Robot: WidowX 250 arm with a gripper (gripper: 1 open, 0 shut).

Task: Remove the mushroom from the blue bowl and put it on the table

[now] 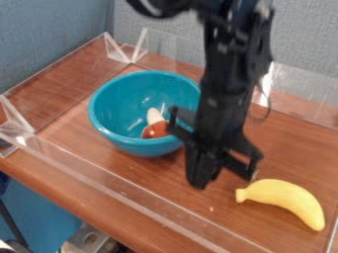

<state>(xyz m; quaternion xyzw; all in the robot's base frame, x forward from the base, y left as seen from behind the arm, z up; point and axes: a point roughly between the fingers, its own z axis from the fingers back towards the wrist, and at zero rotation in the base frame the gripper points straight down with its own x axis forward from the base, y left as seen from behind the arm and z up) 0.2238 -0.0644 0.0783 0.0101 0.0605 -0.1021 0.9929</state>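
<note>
The wood [196, 196] outside the blue bowl lies below my closed, empty, hanging gripper, so I should open it and move over the bowl's rim toward the mushroom inside [156, 128].
The mushroom [157, 126], with a reddish-brown cap and a white stem, lies inside the teal-blue bowl [122, 107] near its front wall. My gripper [200, 180] hangs from the black arm to the right of the bowl, outside its rim, fingers together and pointing down at the brown wooden table [145, 188]. Nothing is between the fingers. The arm hides part of the bowl's right rim.
A yellow banana [283, 202] lies on the table at the front right, just right of the gripper. Low clear acrylic walls [79, 170] run around the tabletop. Bare wood shows in front of the bowl and at the far left.
</note>
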